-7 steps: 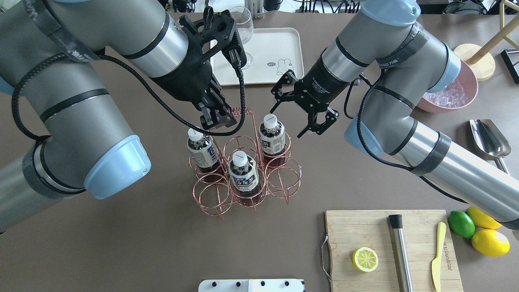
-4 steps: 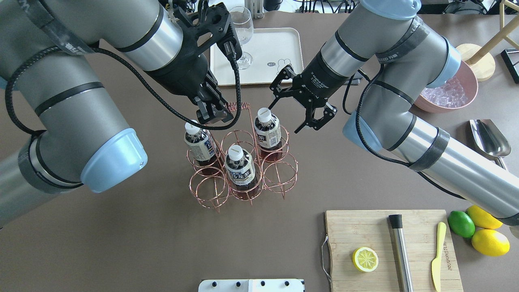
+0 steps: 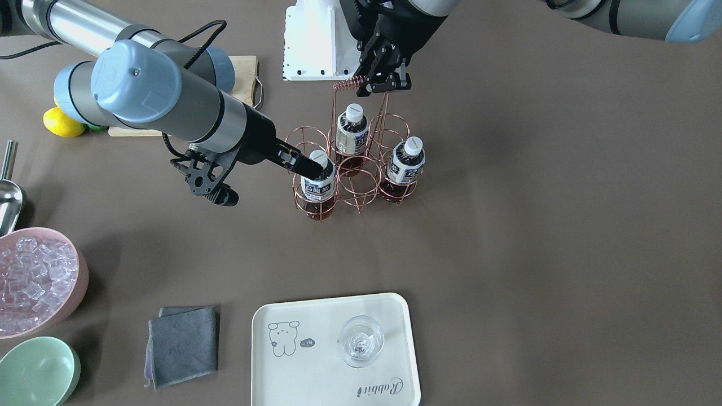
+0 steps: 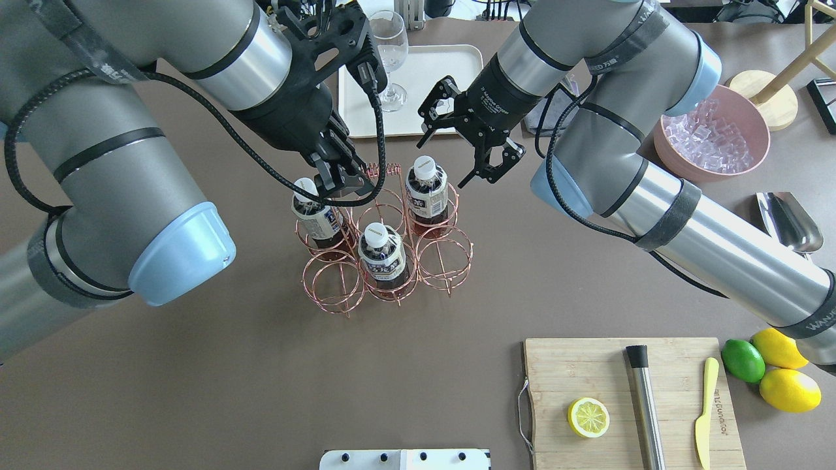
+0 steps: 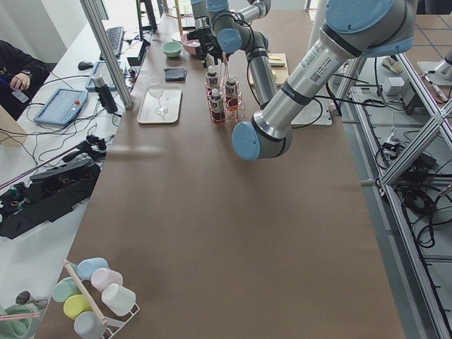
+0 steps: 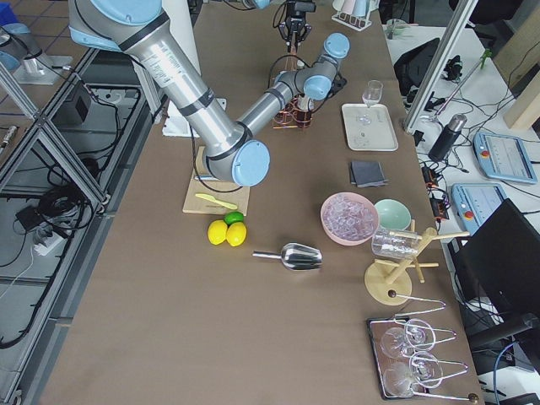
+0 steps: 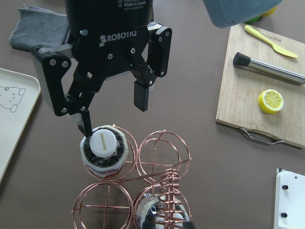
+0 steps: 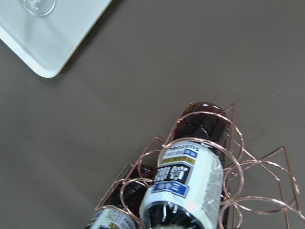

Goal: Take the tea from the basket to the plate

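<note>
The white cap of the tea bottle is near only one finger of my right gripper, so I should center the open fingers around the cap before I close them.
The copper wire basket holds three tea bottles. My left gripper is shut on the coiled top of the basket's handle. My right gripper is open beside the far-right bottle. In the left wrist view its fingers straddle the space just above that bottle's white cap, one finger touching or nearly touching it. The cream plate lies beyond the basket and carries a clear glass.
A pink bowl of ice and a metal scoop sit at the right. A wooden cutting board with a lemon half, muddler and knife lies front right. A grey cloth and a green bowl lie near the plate.
The basket, held by its handle in my left gripper, has shifted toward the plate and a little left. My open right gripper has moved the same way, closer to the far-right bottle's cap.
</note>
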